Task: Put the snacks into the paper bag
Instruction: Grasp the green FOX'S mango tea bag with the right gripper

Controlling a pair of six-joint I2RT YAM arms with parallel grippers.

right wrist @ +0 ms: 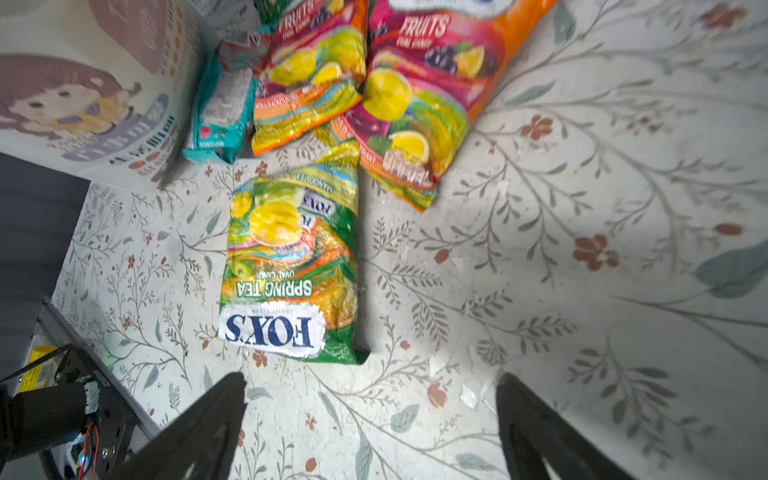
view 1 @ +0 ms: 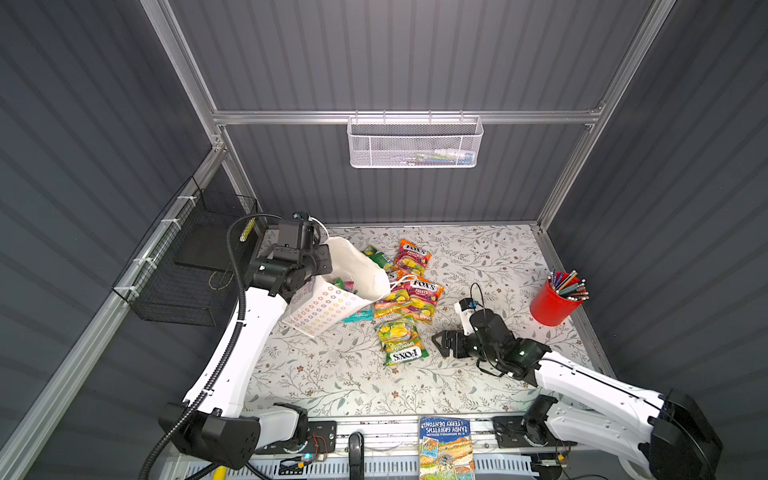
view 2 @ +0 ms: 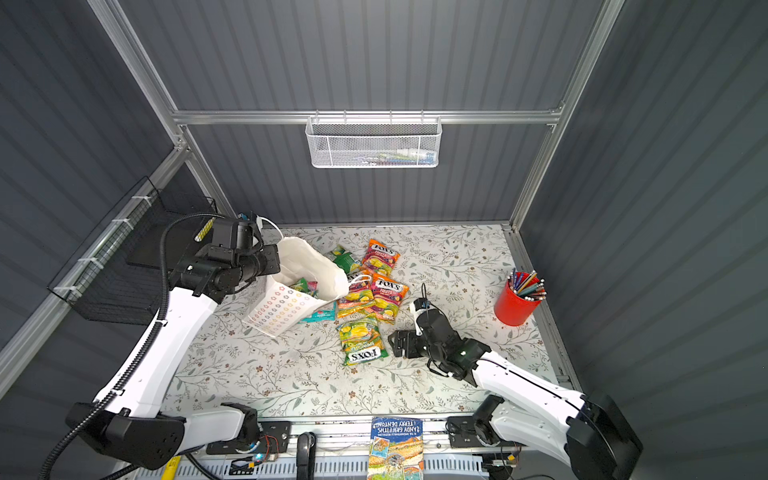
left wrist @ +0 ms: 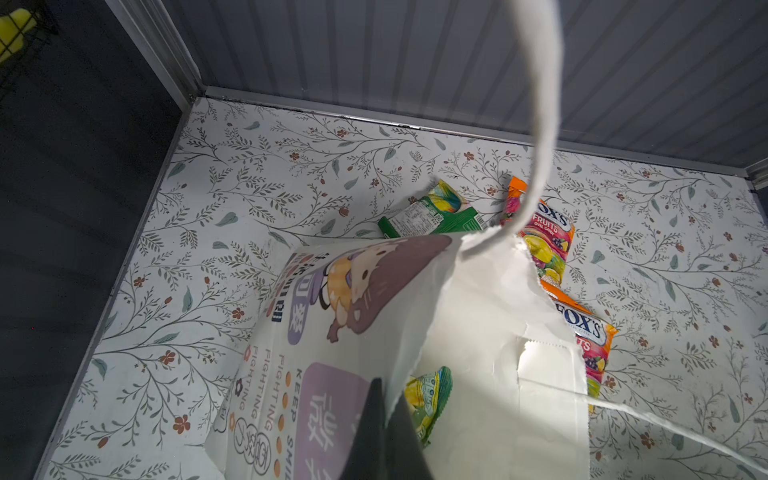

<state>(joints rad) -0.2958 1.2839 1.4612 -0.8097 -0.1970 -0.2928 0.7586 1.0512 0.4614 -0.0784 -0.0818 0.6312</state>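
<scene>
My gripper will make the green-yellow Spring Tea packet (view 1: 401, 340) fold along its length when it pinches and lifts the packet, because the wrapper's far end (right wrist: 336, 169) looks creased and limp.
The white paper bag (view 1: 328, 307) (view 2: 282, 307) leans with its mouth open toward the snacks. My left gripper (view 1: 326, 261) (left wrist: 386, 399) is shut on its rim, holding the mouth open. A green-yellow packet (left wrist: 428, 399) lies inside the bag. Outside it, a green-yellow Spring Tea packet (view 1: 401, 340) (right wrist: 291, 266) lies nearest my right gripper (view 1: 437, 338) (right wrist: 370, 382), which stands open just short of the packet and low over the table. Orange-pink packets (view 1: 424, 297) (view 1: 412, 255), a green one (view 1: 376, 255) and a teal one (view 1: 359, 316) lie by the bag's mouth.
A red pencil cup (view 1: 550, 305) stands at the right edge. An illustrated book (view 1: 446, 449) lies at the front rail. A black wire basket (view 1: 187, 270) hangs on the left wall, and a white mesh basket (view 1: 413, 143) on the back wall.
</scene>
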